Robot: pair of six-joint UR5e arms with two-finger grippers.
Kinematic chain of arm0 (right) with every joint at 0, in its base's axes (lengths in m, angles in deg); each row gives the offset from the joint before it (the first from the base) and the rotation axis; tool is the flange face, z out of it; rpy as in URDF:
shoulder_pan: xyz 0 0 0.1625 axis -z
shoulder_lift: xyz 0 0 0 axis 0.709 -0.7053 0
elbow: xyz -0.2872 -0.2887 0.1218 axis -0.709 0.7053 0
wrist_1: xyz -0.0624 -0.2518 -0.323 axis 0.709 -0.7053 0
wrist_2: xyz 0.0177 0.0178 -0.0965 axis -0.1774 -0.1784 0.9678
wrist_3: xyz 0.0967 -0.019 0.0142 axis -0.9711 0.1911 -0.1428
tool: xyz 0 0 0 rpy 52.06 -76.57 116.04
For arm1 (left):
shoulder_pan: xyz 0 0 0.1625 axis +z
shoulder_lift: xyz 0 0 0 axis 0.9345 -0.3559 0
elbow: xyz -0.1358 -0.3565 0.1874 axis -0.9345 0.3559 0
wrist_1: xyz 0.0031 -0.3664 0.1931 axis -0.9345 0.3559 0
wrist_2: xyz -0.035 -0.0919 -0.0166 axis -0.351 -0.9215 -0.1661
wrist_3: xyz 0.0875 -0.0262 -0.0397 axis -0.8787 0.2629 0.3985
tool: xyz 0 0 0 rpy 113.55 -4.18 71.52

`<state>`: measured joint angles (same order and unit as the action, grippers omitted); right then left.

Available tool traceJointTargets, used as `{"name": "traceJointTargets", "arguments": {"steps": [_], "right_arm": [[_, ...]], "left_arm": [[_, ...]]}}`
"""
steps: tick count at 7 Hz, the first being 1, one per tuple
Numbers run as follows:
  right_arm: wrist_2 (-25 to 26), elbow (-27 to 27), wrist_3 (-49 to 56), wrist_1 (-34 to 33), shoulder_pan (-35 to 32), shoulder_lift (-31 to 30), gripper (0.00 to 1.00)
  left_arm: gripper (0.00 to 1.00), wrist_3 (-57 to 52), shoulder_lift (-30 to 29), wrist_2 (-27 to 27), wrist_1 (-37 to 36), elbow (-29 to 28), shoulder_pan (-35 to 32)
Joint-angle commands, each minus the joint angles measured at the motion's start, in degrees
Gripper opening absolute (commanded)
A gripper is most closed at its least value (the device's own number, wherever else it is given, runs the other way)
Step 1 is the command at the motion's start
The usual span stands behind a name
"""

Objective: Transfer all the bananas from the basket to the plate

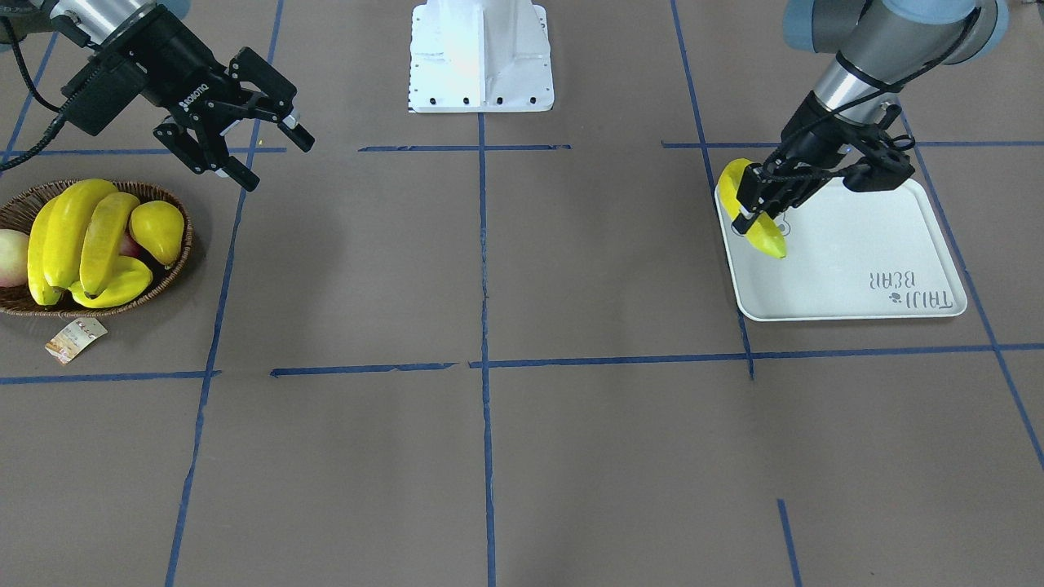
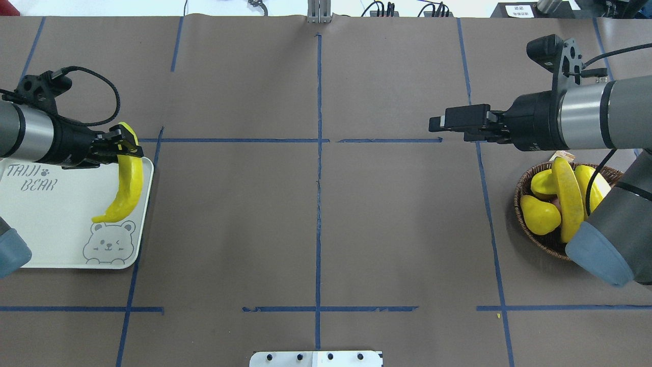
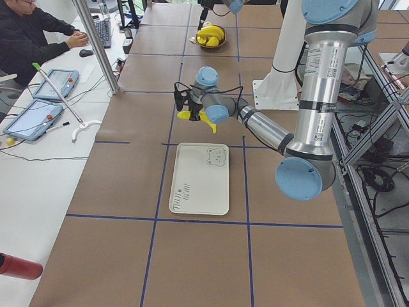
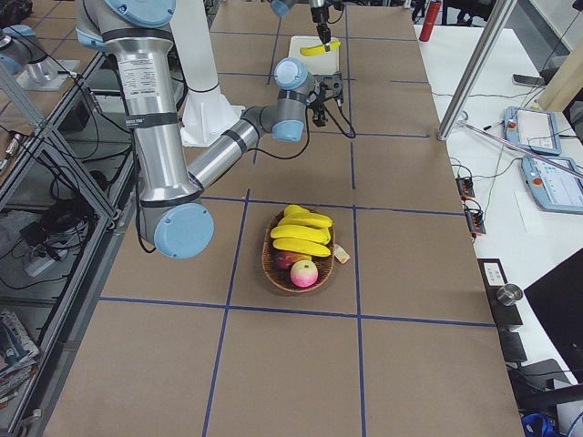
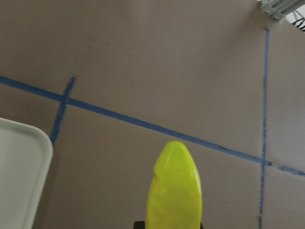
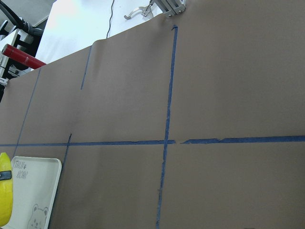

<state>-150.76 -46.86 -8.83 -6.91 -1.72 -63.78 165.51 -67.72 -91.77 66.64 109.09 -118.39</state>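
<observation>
The banana is hanging along the empty plate's short edge. My left gripper should keep going toward the lettered end [image 1: 910, 284] and go down until the banana rests there.
My left gripper [image 2: 119, 148] is shut around the middle of a yellow banana [image 2: 127, 188], which hangs curved over the plate's [image 2: 51, 224] edge near the bear drawing. The front-facing view shows the same banana [image 1: 758, 220], gripper [image 1: 754, 208] and plate [image 1: 864, 253]. The left wrist view shows the banana's end [image 5: 175, 191]. Other bananas [image 1: 73, 236] lie in the wicker basket [image 1: 175, 269] at the far right of the table. My right gripper [image 1: 277, 161] hovers open and holds nothing, beside the basket and above the table.
A yellow pear [image 1: 159, 228] and a pinkish round fruit [image 1: 10, 257] share the basket, and a paper tag [image 1: 75, 338] lies beside it. The robot's white base [image 1: 481, 57] stands at the table's middle edge. Blue tape lines cross the brown table.
</observation>
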Motion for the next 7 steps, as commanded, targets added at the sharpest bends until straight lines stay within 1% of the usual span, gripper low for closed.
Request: {"name": "traceJointTargets", "arguments": {"steps": [1,2,3,5,7], "right_arm": [[0.2,0.6,-0.5,0.0,0.0,-0.4,1.0],[0.2,1.0,-0.5,0.0,0.1,-0.4,1.0],[0.1,1.1,-0.6,0.0,0.0,-0.4,1.0],[0.1,1.1,-0.5,0.0,0.1,-0.4,1.0],[0.1,1.8,-0.5,0.0,0.2,-0.2,1.0]], "left_arm": [[0.0,-5.7,1.2,0.1,-6.1,-5.1,-5.1],[0.0,-9.3,3.0,-0.2,-6.0,-7.0,-7.5],[0.0,-9.5,2.9,0.0,-6.1,-9.7,-8.5],[0.0,-9.6,3.0,0.2,-5.5,-16.0,-8.7],[0.0,-12.0,3.0,0.2,-5.6,-19.0,-8.7]]}}
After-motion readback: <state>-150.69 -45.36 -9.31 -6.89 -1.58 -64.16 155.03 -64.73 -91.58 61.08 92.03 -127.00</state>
